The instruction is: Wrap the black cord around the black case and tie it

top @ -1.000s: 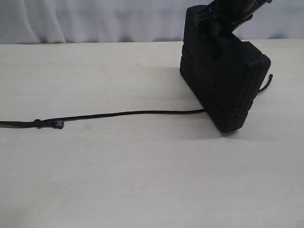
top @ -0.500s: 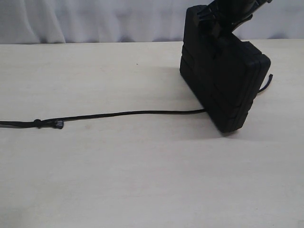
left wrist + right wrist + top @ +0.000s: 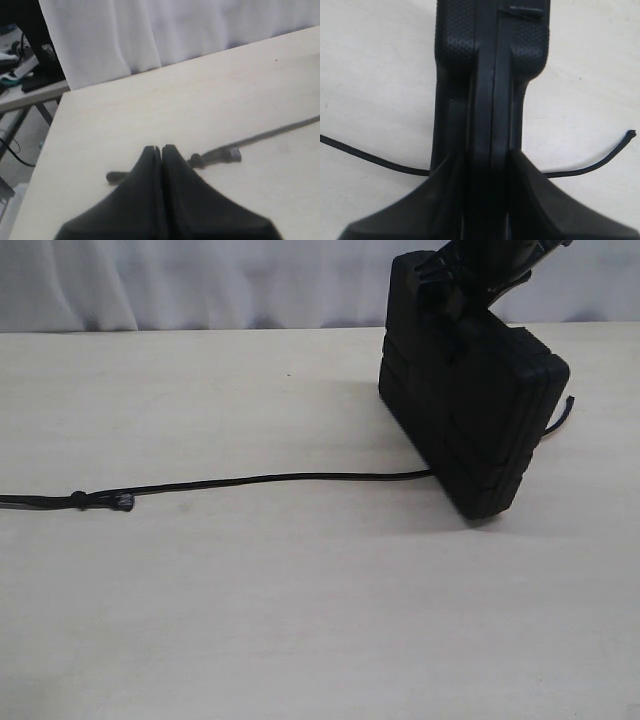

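The black cord is straight and has just a short end beyond the black case, so my left gripper needs to bring the knot back toward the case.
The black case stands on edge at the right of the table, tilted. My right gripper is shut on its upper end. In the right wrist view its fingers clamp the narrow handle on the case's edge. The black cord runs under the case; its short end sticks out on the right. The long part lies leftwards past a knot and out of frame. My left gripper is shut, and the cord crosses at its tips just beyond the knot. A stub pokes out on the other side.
A pale wooden table carries everything. A white curtain hangs behind its far edge. In the left wrist view the table's corner and edge are close, with a stand and cables on the floor beyond.
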Controlling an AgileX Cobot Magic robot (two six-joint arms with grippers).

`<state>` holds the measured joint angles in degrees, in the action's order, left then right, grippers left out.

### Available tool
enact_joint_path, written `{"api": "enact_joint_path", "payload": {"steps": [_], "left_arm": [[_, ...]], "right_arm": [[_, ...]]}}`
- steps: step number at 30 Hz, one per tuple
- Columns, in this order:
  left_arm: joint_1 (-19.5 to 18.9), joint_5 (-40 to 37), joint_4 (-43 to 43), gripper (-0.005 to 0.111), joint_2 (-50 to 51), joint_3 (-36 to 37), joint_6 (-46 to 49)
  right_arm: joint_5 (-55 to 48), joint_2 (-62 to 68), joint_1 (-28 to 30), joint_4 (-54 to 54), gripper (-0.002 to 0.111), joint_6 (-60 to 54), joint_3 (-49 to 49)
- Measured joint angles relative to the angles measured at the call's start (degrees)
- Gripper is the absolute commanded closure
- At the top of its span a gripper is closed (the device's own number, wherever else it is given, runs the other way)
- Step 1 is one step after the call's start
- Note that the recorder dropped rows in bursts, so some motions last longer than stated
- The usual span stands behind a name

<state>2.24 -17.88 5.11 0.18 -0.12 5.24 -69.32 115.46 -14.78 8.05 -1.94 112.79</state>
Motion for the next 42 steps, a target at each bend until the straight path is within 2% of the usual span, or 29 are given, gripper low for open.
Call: {"api": "enact_joint_path", "payload": {"steps": [2,5,8,10,13,16,18,20,22,23,26,27,28,29,30,32,34,35,37,39,42], "left_arm": [[0.0,4.2,-0.8,0.107,0.0,0.0,0.0],[0.0,12.8,-8.2,0.107,0.0,0.0,-0.5],[0.0,24.6,-13.4,0.107,0.0,0.0,-2.8],[0.0,33.3,-16.5,0.107,0.0,0.0,-10.1],[0.0,39.0,-17.4,0.107,0.0,0.0,-20.5],[0.0,36.8,-16.4,0.107,0.2,-1.5,-25.1],[0.0,24.5,-12.0,0.107,5.5,-9.5,-26.6],[0.0,14.3,-8.8,0.107,15.3,-18.0,-26.4],[0.0,5.5,-10.0,0.107,26.2,-26.0,-21.3],[0.0,1.5,-12.9,0.107,31.9,-29.1,-15.8],[0.0,-10.3,-28.5,0.107,50.2,-37.3,8.3],[0.0,-12.0,-31.4,0.103,53.6,-39.0,12.4],[0.1,-14.7,-34.7,0.1,62.0,-42.1,20.1],[0.2,-15.3,-35.3,0.084,65.1,-43.0,22.3],[0.3,-15.7,-35.6,0.075,73.9,-45.0,28.7],[0.3,-15.4,-34.7,0.065,81.8,-45.6,34.9],[0.3,-14.6,-34.3,0.06,87.5,-45.6,42.3],[0.3,-14.1,-32.7,0.059,91.7,-45.6,51.4],[0.3,-13.9,-26.8,0.059,96.4,-45.6,62.3],[0.3,-11.6,-20.4,0.059,99.4,-45.6,66.6],[0.3,-7.0,-17.7,0.059,100.8,-45.6,67.8]], "right_arm": [[0.0,0.0,0.0,0.0,0.104,0.0,0.0],[0.0,0.0,0.0,0.0,0.104,0.0,0.0],[0.0,0.0,0.0,0.0,0.104,0.0,0.0],[-0.1,0.0,0.0,0.0,0.104,0.0,0.0],[-0.1,0.0,0.0,0.0,0.104,0.0,0.0],[-0.1,0.0,0.0,0.0,0.104,0.0,0.0],[-0.1,0.0,0.0,0.0,0.104,0.0,0.0],[-0.1,0.0,0.0,0.0,0.104,-0.1,0.0],[-0.1,0.0,0.0,0.0,0.104,-0.1,0.0],[-0.1,0.0,0.0,0.0,0.104,-0.1,0.0],[-0.1,0.0,0.0,0.0,0.104,-0.1,0.0],[-0.1,0.0,0.0,0.0,0.104,-0.1,0.0],[-0.1,0.0,0.0,0.0,0.104,-0.1,0.0],[-0.1,0.0,0.0,0.0,0.104,-0.1,0.0],[-0.1,0.0,0.0,0.0,0.104,-0.1,0.0],[-0.1,0.0,0.0,0.0,0.104,-0.1,0.0],[-0.1,0.0,0.0,0.0,0.104,-0.1,0.0],[-0.1,0.0,0.0,0.0,0.104,-0.1,0.0],[-0.1,0.0,0.0,0.0,0.104,-0.1,0.0],[-0.1,0.0,0.0,0.0,0.104,-0.1,0.0],[-0.1,0.0,0.0,0.0,0.104,-0.1,0.0]]}}
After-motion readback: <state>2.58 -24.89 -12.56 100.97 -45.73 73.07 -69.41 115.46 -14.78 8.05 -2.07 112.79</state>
